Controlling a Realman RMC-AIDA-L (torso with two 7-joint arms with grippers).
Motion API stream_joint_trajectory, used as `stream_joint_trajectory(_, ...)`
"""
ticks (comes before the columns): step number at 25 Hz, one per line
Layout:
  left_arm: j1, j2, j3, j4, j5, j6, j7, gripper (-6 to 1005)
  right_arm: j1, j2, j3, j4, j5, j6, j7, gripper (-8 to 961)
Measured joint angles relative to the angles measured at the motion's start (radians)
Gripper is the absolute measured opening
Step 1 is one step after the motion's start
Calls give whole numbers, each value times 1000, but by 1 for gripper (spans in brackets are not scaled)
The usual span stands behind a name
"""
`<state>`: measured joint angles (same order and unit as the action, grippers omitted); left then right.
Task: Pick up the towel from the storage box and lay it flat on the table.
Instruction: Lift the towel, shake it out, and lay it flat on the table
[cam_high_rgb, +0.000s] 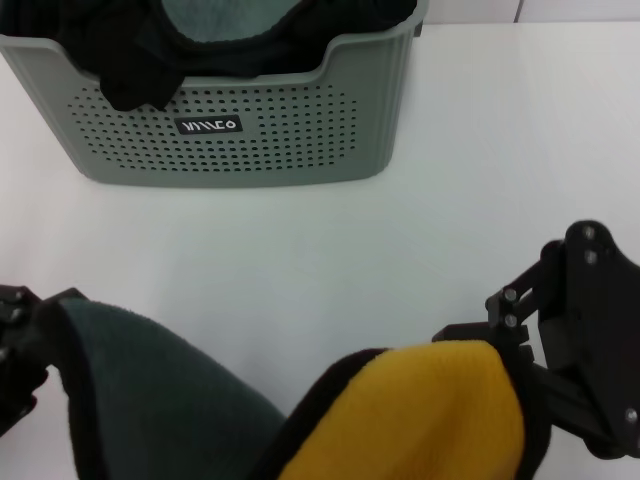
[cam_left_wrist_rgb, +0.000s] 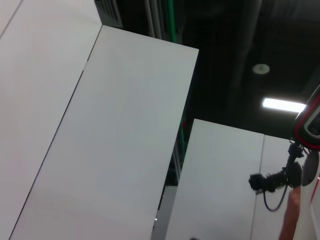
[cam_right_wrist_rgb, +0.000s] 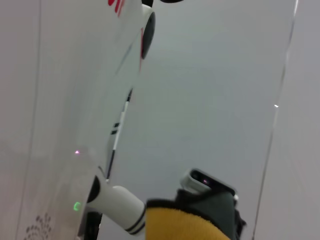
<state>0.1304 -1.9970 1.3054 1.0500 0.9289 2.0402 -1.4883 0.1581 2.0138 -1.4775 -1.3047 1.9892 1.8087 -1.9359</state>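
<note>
I can see that the towel twists from grey-green at my left gripper (cam_high_rgb: 165, 385) to yellow at my right gripper, so I should first swing it forward (cam_high_rgb: 212, 230) and back to take out the twist.
The towel (cam_high_rgb: 430, 420), yellow with black edge binding and a dark grey-green reverse (cam_high_rgb: 150, 400), hangs stretched between my two grippers at the near edge of the head view, above the table (cam_high_rgb: 420, 230). My left gripper (cam_high_rgb: 35, 325) holds its corner at the near left. My right gripper (cam_high_rgb: 500, 345) holds the yellow corner at the near right. A yellow fold of the towel (cam_right_wrist_rgb: 180, 225) also shows in the right wrist view. The storage box (cam_high_rgb: 250, 150), sage green with perforated sides, stands at the far left. The left wrist view shows mostly walls and ceiling.
A black cloth (cam_high_rgb: 135, 65) and a teal-grey cloth (cam_high_rgb: 225, 20) lie in the storage box, the black one hanging over its dipped front rim. White tabletop lies between the box and the grippers and to the right of the box.
</note>
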Motion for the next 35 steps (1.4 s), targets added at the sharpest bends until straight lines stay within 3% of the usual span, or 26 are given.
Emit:
stream_joint_trajectory(2,-2,-2,-1,-21,10,-1,1,11,5,0,-4,84,-3,-2,-18,29)
stream_joint_trajectory(5,-74,-3,-22,-153,56,-5,36,12,50,1,13,307,-7,-13,-85,29)
stream_joint_trajectory(8,-239,-2,-76,-407,151,-8,131,12,136,-1,67,577,-9,-18,-161,29)
stream_joint_trajectory(10,-372,13,-134,-610,233,-12,221,12,191,-2,106,724,-24,-36,-234,30)
stream_joint_trajectory(11,-414,19,-149,-672,261,-21,256,12,205,-3,114,751,-33,-50,-255,30)
stream_joint_trajectory(12,-504,31,-167,-797,319,-73,327,12,220,-3,120,777,-47,-76,-281,30)
stream_joint_trajectory(14,-518,31,-167,-815,331,-90,337,11,235,0,122,786,-66,-134,-307,30)
stream_joint_trajectory(17,-570,15,-164,-807,384,-224,352,10,257,7,114,794,-85,-209,-338,30)
stream_joint_trajectory(25,-578,8,-180,-774,391,-387,351,11,308,6,114,791,-117,-340,-364,31)
stream_joint_trajectory(30,-567,20,-190,-745,390,-391,343,12,316,8,113,781,-141,-369,-388,32)
stream_joint_trajectory(35,-485,34,-192,-590,397,-327,232,11,281,1,122,675,-142,-256,-360,32)
